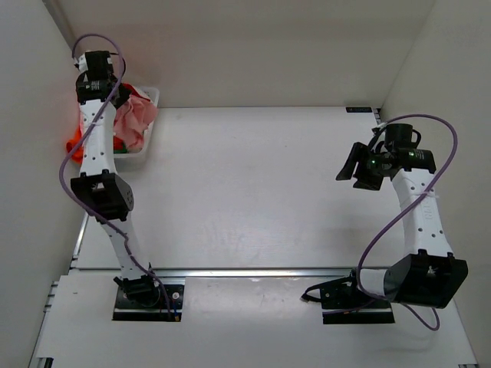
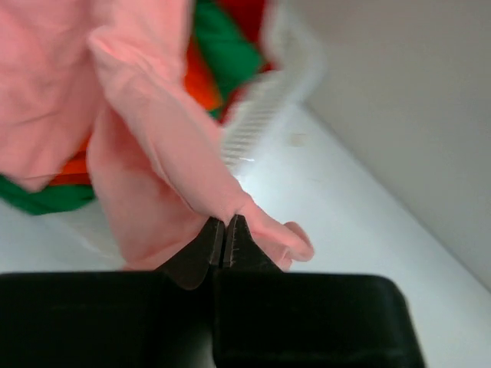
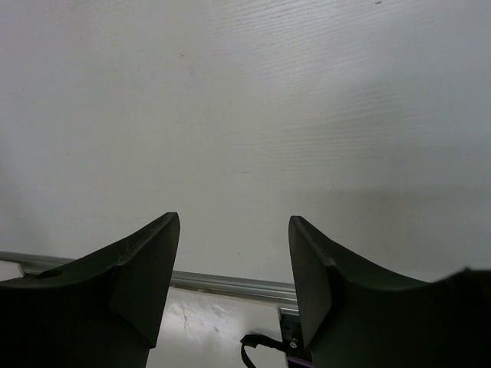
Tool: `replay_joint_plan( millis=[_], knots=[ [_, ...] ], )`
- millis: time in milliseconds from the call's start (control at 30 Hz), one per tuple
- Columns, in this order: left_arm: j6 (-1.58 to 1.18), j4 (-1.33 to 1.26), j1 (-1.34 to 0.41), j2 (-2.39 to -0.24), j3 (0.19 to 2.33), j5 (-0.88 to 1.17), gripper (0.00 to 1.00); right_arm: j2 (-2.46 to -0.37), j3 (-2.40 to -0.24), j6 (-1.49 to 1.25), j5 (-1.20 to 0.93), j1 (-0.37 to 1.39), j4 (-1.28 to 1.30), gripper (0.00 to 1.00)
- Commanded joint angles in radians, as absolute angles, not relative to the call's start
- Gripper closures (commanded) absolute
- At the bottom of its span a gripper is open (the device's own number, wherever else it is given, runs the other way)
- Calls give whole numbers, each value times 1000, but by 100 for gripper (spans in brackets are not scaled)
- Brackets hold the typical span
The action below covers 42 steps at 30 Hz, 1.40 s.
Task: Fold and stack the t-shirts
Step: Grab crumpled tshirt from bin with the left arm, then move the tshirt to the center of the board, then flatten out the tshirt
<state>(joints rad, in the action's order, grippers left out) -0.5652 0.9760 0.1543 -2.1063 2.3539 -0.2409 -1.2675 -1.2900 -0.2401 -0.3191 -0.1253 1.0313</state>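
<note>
Next, my left gripper lays the pink t-shirt (image 1: 134, 119), which hangs bunched over the white basket far from my right gripper, in the middle of the table (image 1: 222, 203) before both grippers spread it.
The salmon pink t-shirt (image 1: 136, 119) hangs bunched over the white basket (image 1: 150, 96) at the table's far left. My left gripper (image 2: 224, 222) is shut on a fold of this pink t-shirt (image 2: 153, 146) and holds it up above the basket. Orange (image 2: 201, 80), green (image 2: 226, 50) and red (image 2: 245, 11) t-shirts lie in the basket under it. In the top view my left gripper (image 1: 123, 96) is mostly hidden under its own arm. My right gripper (image 1: 354, 170) is open and empty over the right side of the table; its fingers (image 3: 146, 261) frame bare table.
The basket's ribbed white wall (image 2: 257, 115) stands close to the left side wall. White walls enclose the table on the left, back and right. A metal rail (image 1: 253, 272) runs across the near edge, with both arm bases on its near side.
</note>
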Motion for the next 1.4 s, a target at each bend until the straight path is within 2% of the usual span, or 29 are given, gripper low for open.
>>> replay_joint_plan(
  millis=[0, 133, 200, 267, 367, 400, 433, 467, 500, 533, 567, 733, 767, 867, 900, 967, 1033, 1067, 1100, 1133, 1167, 1233, 1300, 1367],
  knots=[
    [-577, 763, 34, -1866, 2333, 66, 100, -1221, -1301, -265, -308, -162, 991, 44],
    [-494, 808, -216, -1827, 2497, 242, 100, -1189, -1282, -281, -305, -163, 962, 47],
    [-593, 767, -256, -1725, 2314, 389, 100, -1164, -1269, -301, -282, -140, 937, 47],
    [-709, 616, -252, -1622, 2117, 548, 100, -1152, -1253, -308, -265, -129, 913, 47],
    [-750, 600, -226, -1503, 1921, 589, 100, -1135, -1244, -316, -275, -141, 911, 46],
    [-703, 667, -209, -1473, 1881, 563, 92, -1131, -1243, -307, -278, -143, 910, 47],
    [-668, 695, -196, -1453, 1841, 528, 76, -1123, -1241, -305, -273, -135, 917, 46],
    [-649, 718, -167, -1445, 1818, 525, 67, -1123, -1238, -304, -273, -132, 917, 47],
    [-655, 719, -138, -1424, 1766, 522, 44, -1121, -1238, -301, -270, -130, 919, 46],
    [-672, 710, -129, -1416, 1705, 546, 16, -1118, -1235, -301, -273, -121, 922, 46],
    [-695, 680, -111, -1408, 1640, 605, 9, -1112, -1235, -304, -273, -112, 925, 46],
    [-719, 603, -199, -1365, 1435, 626, 11, -1107, -1203, -301, -290, -101, 914, 45],
    [-732, 597, -204, -1353, 1383, 635, 4, -1100, -1194, -302, -302, -101, 913, 44],
    [-697, 589, -209, -1344, 1322, 640, 10, -1104, -1174, -292, -328, -81, 913, 44],
    [-625, 642, -219, -1341, 1339, 606, 18, -1115, -1163, -288, -340, -59, 907, 45],
    [-492, 824, -282, -1357, 1386, 496, 22, -1130, -1143, -285, -345, -5, 899, 46],
    [-395, 943, -351, -1364, 1411, 347, 38, -1152, -1120, -284, -356, 75, 887, 48],
    [-352, 998, -398, -1356, 1410, 300, 58, -1173, -1112, -296, -359, 87, 884, 48],
    [-325, 1029, -435, -1348, 1376, 244, 69, -1173, -1095, -307, -373, 116, 879, 48],
    [-321, 1055, -452, -1338, 1333, 215, 69, -1177, -1085, -308, -382, 135, 861, 48],
    [-315, 1077, -462, -1315, 1307, 225, 64, -1184, -1056, -320, -391, 152, 850, 48],
    [-359, 1092, -460, -1270, 1188, 285, 40, -1178, -1026, -331, -408, 164, 841, 49],
    [-397, 1101, -463, -1237, 1113, 316, 37, -1186, -988, -339, -417, 172, 818, 49],
    [-434, 1114, -457, -1210, 1040, 319, 18, -1178, -979, -344, -410, 195, 818, 48]
  ],
)
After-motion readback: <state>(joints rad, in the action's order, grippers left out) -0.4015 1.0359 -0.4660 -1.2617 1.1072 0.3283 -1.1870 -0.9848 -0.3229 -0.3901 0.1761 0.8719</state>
